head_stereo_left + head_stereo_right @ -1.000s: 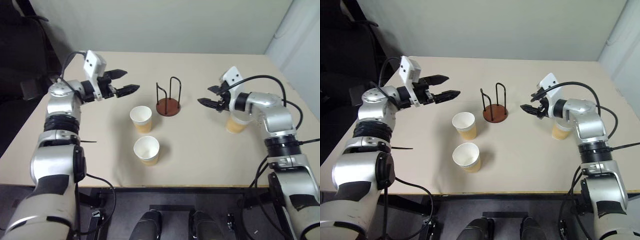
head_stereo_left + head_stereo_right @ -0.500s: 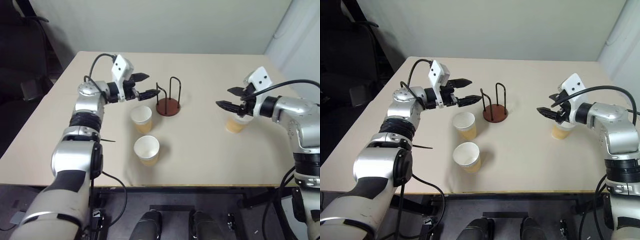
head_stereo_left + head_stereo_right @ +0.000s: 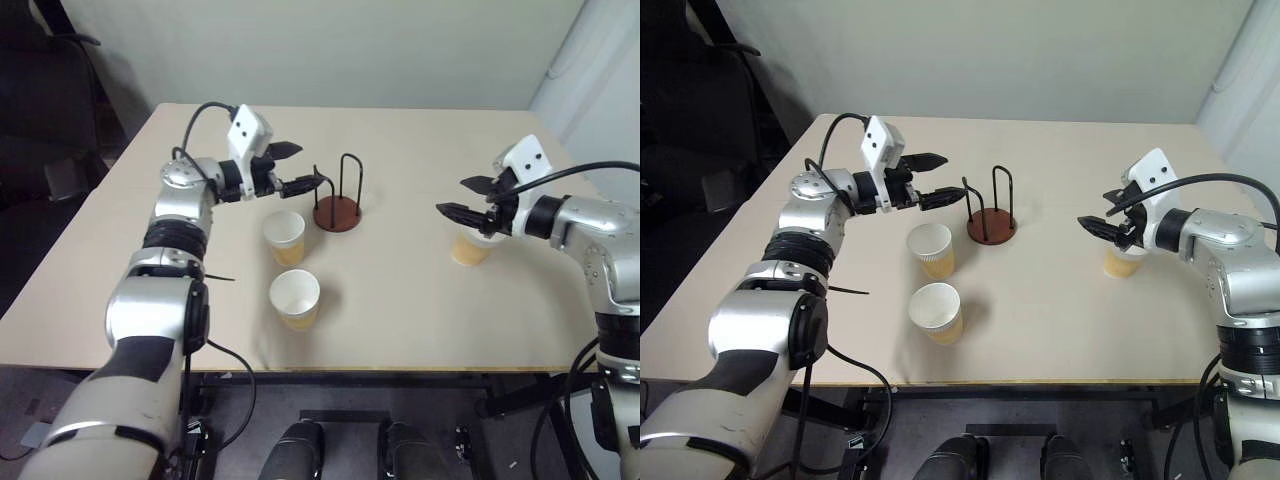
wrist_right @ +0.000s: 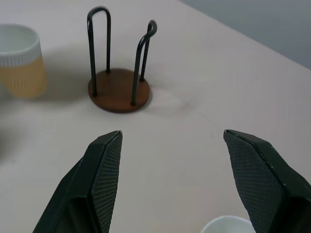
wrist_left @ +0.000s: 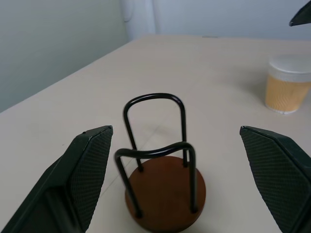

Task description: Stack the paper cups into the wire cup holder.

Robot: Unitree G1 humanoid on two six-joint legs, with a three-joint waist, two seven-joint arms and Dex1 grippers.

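The black loops' feet [image 3: 332, 226] are set in the brown disc. The whole wire cup holder [image 3: 338, 213] will come along upright when I pull on one loop.
The wire cup holder [image 3: 337, 205] stands mid-table, a brown disc with two black wire loops and no cup inside. Two paper cups [image 3: 284, 237] [image 3: 295, 299] stand upright just in front of it on its left side. A third paper cup [image 3: 470, 247] stands at the right. My left gripper [image 3: 303, 166] is open, level, pointing at the holder from its left with its fingertips close to the near loop. My right gripper [image 3: 457, 196] is open and empty, hovering just above the right cup and pointing toward the holder [image 4: 119, 92].
The beige table [image 3: 400, 300] runs to a pale wall at the back. A dark chair [image 3: 40, 120] stands off its left edge. Bare tabletop lies between the holder and the right cup [image 5: 285, 85].
My left gripper has swung right, up to the holder's left side. My right gripper has drawn back to the right, away from the holder, over the right cup. Cups and holder are unmoved.
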